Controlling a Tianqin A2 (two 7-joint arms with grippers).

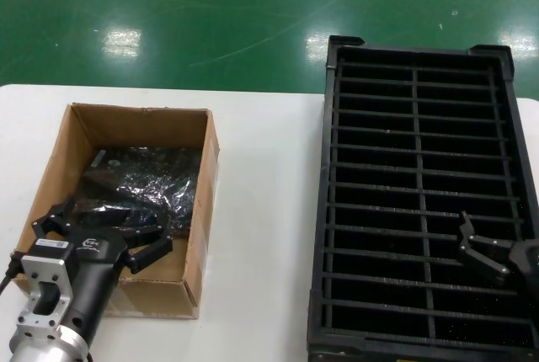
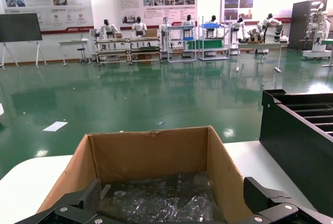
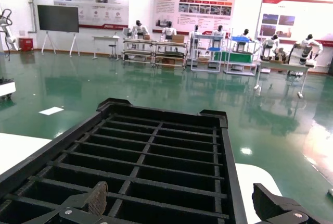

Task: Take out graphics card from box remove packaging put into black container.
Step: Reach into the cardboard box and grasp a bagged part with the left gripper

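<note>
A dark shape (image 1: 122,173) is visible through loose, crinkly film, so I expect the graphics card to slip out of the silvery packaging (image 1: 158,187) when my right gripper pulls it.
The brown cardboard box (image 1: 59,156) stands open on the left of the white table. The crinkly silvery packaging (image 1: 156,178) lies on its floor; something dark shows through it, but I cannot make out the graphics card. My left gripper (image 1: 105,223) is open and empty, hovering over the near end of the box, jaws spread almost as wide as the box. In the left wrist view the left gripper (image 2: 174,194) is just above the packaging (image 2: 156,203) inside the box (image 2: 151,153). My right gripper (image 1: 505,254) is open and empty over the near right part of the black container (image 1: 324,210).
The black container's slots (image 3: 151,151) hold nothing that I can see under the right gripper (image 3: 182,195). Its tall side wall (image 2: 296,140) stands to the right of the box, with a strip of white table (image 1: 261,210) between them. Green floor lies beyond the table's far edge.
</note>
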